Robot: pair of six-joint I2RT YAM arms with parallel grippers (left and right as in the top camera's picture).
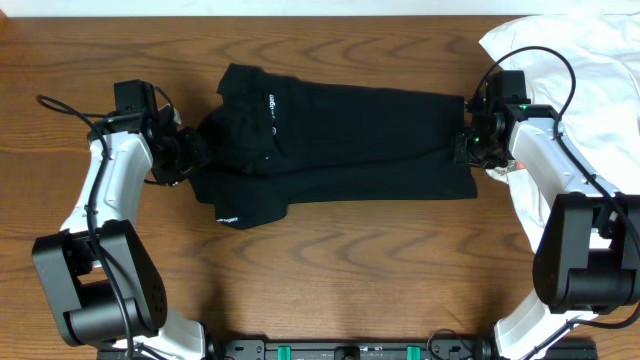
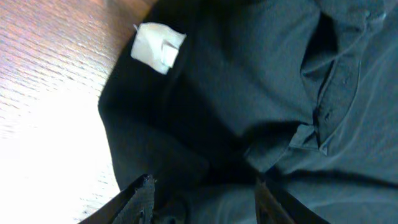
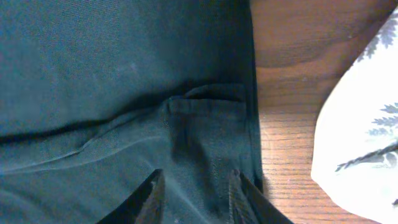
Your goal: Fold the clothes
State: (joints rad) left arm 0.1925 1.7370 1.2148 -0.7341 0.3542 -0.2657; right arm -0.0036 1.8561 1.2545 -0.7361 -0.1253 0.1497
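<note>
My right gripper should pinch the garment's hemmed corner (image 1: pixel 466 186) to keep it still while my left gripper folds back the flap with the white print (image 1: pixel 250 206), because that flap sticks out past the garment's front edge.
The clothes (image 1: pixel 340 140), a black garment, lie folded in a wide band across the middle of the table, with a tiny white print (image 1: pixel 270 100) near the left end. My left gripper (image 1: pixel 190 150) sits at the garment's left end. In the left wrist view its gripper (image 2: pixel 202 186) stands open over dark folds (image 2: pixel 261 93), short of a white tag (image 2: pixel 157 46). My right gripper (image 1: pixel 468 145) is at the garment's right edge. In the right wrist view its gripper (image 3: pixel 194 180) is open, straddling a hemmed corner of the fabric (image 3: pixel 205 112) without pinching it.
A large white garment (image 1: pixel 590 60) with a leaf print (image 3: pixel 364 124) lies at the back right, under and beside the right arm. Bare wooden table (image 1: pixel 350 270) spreads in front of the clothes and to the left (image 2: pixel 50 81).
</note>
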